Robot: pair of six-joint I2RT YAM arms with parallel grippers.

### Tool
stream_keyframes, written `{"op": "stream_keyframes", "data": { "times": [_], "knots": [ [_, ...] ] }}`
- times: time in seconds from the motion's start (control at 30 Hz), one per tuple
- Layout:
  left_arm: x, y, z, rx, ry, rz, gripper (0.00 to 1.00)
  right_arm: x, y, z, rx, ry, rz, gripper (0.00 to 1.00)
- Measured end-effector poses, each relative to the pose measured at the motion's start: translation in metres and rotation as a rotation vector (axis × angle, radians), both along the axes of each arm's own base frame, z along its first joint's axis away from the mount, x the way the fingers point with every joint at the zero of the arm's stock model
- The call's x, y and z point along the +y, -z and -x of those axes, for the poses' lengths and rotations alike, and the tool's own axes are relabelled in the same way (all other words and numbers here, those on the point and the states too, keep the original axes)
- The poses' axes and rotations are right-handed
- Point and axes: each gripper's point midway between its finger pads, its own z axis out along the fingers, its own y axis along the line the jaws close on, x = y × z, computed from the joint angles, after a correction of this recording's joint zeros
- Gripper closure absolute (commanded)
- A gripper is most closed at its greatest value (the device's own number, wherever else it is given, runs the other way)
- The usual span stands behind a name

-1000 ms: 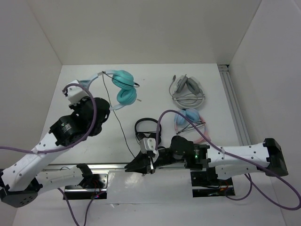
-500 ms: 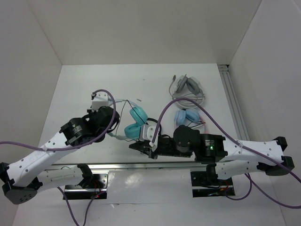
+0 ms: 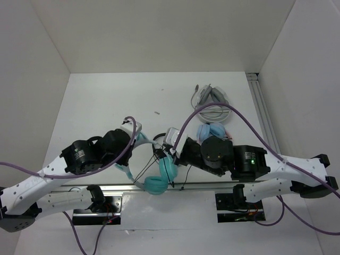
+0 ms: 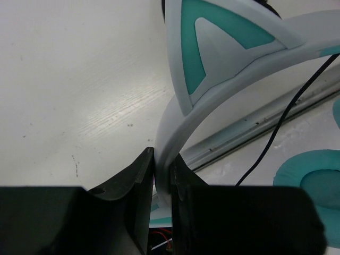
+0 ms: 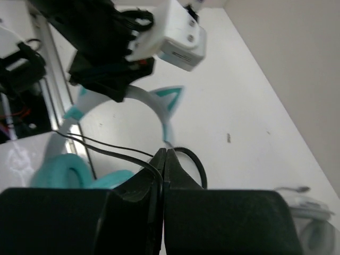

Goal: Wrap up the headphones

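Note:
My left gripper holds the headband and the cable sags. My right gripper should keep pulling the cable toward the open back (image 3: 172, 114) until it runs straight, then let go.
The teal headphones (image 3: 159, 179) with a white headband hang at the table's near edge, cups low. My left gripper (image 3: 130, 156) is shut on the headband (image 4: 178, 117), just below one cat ear (image 4: 212, 48); a teal cup (image 4: 313, 175) shows at the right. My right gripper (image 3: 162, 155) is shut, and the thin dark cable (image 5: 106, 149) runs along its left finger into the closed jaws (image 5: 166, 156). The cable (image 4: 287, 117) loops loosely between the two grippers. The headband and ear also show in the right wrist view (image 5: 159, 106).
A small black pair (image 5: 199, 164) lies under my right gripper. The pink pair with blue cups (image 3: 212, 130) sits behind the right arm, and a grey pair (image 3: 212, 101) lies further back. A metal rail (image 3: 133, 187) runs along the near edge, another (image 3: 263, 117) along the right.
My left gripper has carried the headphones from the far left to the near middle. My right gripper has moved away from the near edge, slightly to the right, closing on the cable.

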Motion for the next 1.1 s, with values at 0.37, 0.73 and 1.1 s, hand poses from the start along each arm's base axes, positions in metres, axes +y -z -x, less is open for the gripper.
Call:
{"op": "stream_keyframes", "data": {
  "times": [0.37,0.73,1.1],
  "knots": [
    [-0.021,-0.015,0.039,0.066,0.277,0.131,1.00,-0.040,0.025,-0.054,-0.171,0.337,0.089,1.00],
    [-0.019,-0.098,0.058,-0.096,0.384,0.356,1.00,-0.049,0.022,-0.117,-0.124,0.448,-0.036,0.85],
    [-0.021,-0.158,0.050,-0.222,0.341,0.491,1.00,0.001,0.072,-0.115,0.069,0.165,-0.155,0.82]
  ]
}}
